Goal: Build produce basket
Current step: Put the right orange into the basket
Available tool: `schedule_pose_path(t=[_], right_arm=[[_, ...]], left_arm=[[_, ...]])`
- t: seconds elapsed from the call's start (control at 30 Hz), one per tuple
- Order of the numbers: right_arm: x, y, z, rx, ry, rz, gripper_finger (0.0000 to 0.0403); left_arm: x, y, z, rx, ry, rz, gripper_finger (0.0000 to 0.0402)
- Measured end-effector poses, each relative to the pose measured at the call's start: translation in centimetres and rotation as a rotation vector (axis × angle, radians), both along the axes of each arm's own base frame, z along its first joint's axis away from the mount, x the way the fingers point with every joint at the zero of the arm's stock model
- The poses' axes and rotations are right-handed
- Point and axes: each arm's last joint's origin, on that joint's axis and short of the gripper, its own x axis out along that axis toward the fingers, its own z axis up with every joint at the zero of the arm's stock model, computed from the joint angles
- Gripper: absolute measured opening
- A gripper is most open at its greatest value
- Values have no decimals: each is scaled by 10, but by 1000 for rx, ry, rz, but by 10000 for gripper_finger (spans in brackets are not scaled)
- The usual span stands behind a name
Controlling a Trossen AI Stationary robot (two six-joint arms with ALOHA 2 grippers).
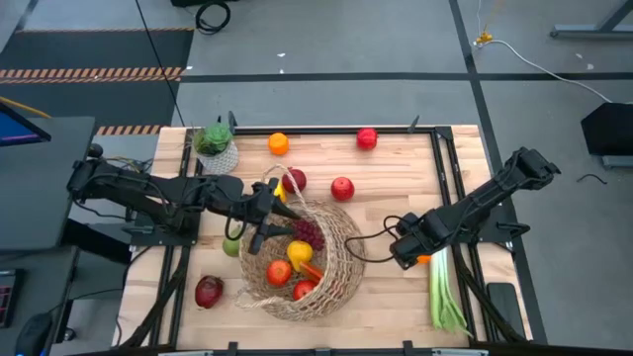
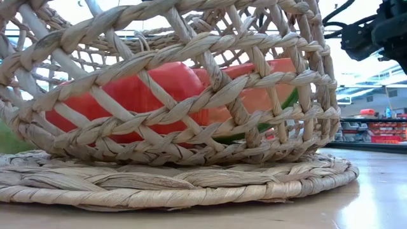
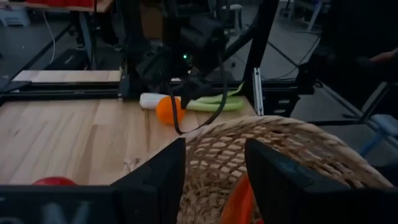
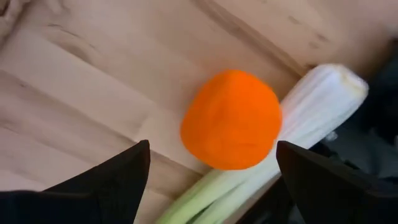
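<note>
I expect the orange [image 4: 232, 120] to come away freely and leave the leek in place when I lift, because the orange just rests against the leek's white end [image 4: 326, 96].
The tan wicker basket [image 1: 341, 259] stands on the table's near middle, holding purple grapes [image 1: 309, 233], a yellow pear [image 1: 300, 254] and red fruits [image 1: 279, 272]. It fills the low view [image 2: 191, 184]. My left gripper [image 1: 262, 225] is open and empty over the basket's left rim [image 3: 214, 146]. My right gripper [image 1: 404, 249] is open, just above the table right of the basket. An orange [image 4: 231, 119] lies ahead between its fingers, resting against the white end of a leek [image 4: 317, 102]. The leek [image 1: 445, 292] lies along the right edge.
Loose on the table: an orange [image 1: 279, 143], red apples [image 1: 367, 138] [image 1: 342, 188] [image 1: 294, 180], a green pear [image 1: 231, 247] and a dark red apple [image 1: 209, 291]. A potted plant [image 1: 216, 146] stands at the far left corner. Black rails [image 1: 447, 188] run along the table's sides.
</note>
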Motion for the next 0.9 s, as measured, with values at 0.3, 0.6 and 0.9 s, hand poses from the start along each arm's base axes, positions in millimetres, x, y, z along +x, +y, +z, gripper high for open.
schedule_pose_path(t=[0.3,0.6,0.9], right_arm=[[-12,7,-13,-34,32,-105,353],[-18,6,-33,-53,16,-100,351],[-18,2,-34,-142,-32,-55,347]], left_arm=[[-3,-16,3,-6,-27,-61,172],[-4,-21,3,-11,-25,-82,172],[-7,-31,3,-10,-26,-108,172]])
